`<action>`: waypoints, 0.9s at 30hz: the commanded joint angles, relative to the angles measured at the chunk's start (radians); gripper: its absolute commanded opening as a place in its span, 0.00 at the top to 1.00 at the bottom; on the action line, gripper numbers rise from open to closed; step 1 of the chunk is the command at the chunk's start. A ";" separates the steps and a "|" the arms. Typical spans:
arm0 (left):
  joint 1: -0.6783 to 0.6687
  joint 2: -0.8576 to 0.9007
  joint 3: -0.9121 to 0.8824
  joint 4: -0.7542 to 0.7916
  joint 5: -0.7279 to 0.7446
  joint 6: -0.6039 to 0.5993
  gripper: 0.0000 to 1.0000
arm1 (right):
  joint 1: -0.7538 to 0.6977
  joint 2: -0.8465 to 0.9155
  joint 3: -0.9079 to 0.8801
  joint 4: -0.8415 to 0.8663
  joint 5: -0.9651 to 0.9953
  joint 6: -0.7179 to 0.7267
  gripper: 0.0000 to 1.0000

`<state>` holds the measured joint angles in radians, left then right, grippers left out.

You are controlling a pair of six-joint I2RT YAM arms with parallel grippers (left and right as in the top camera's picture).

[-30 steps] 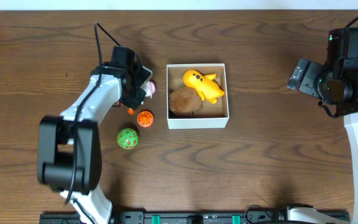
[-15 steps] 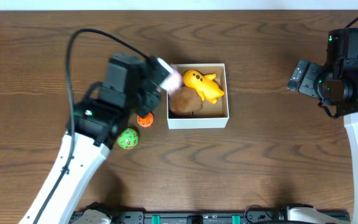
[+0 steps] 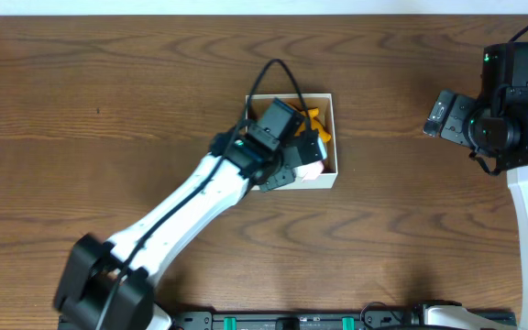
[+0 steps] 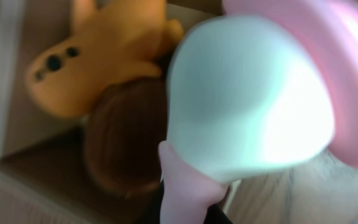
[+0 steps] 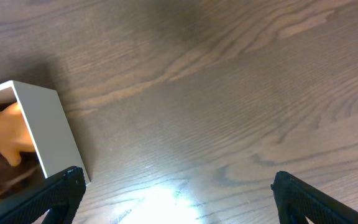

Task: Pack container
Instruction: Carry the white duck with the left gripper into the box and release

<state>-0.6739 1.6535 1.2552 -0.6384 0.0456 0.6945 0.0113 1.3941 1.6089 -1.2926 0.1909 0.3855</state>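
Note:
My left gripper should keep lowering the pink and white toy (image 3: 310,171), now over the box's front part (image 3: 324,163) beside the yellow toy, and let go inside the box's sides.
The container (image 3: 334,128) is a small square box with white walls, in the middle of the table. A yellow toy (image 3: 315,117) and a brown toy (image 4: 126,149) lie inside it. My left gripper (image 3: 306,158) is shut on a pink and white toy (image 4: 253,93) and holds it over the box's front right part. The arm hides most of the inside in the overhead view. My right gripper (image 5: 179,193) is open and empty above bare table, to the right of the box (image 5: 42,124); it also shows in the overhead view (image 3: 443,115).
The wooden table (image 3: 411,238) spreads all round the box. The left arm runs diagonally from the front left to the box and covers the spot where an orange ball and a green ball lay. The right arm's forearm and gripper are at the right edge.
My left arm has swung right with the pink and white toy, from left of the box to over its front right part. It now covers the two balls. The right arm has not moved.

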 commanded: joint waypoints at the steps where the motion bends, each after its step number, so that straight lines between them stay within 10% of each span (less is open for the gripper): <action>1: -0.015 0.044 0.003 0.031 0.003 0.027 0.94 | -0.006 0.003 -0.002 -0.006 0.000 -0.008 0.01; 16: -0.050 0.080 0.003 0.148 -0.001 -0.004 0.92 | -0.006 0.003 -0.002 -0.025 0.000 -0.008 0.01; 27: -0.050 0.080 0.003 0.164 -0.002 -0.084 0.44 | -0.006 0.003 -0.002 -0.037 -0.001 -0.008 0.01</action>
<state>-0.7219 1.7321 1.2552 -0.4828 0.0448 0.6678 0.0113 1.3941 1.6089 -1.3251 0.1909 0.3855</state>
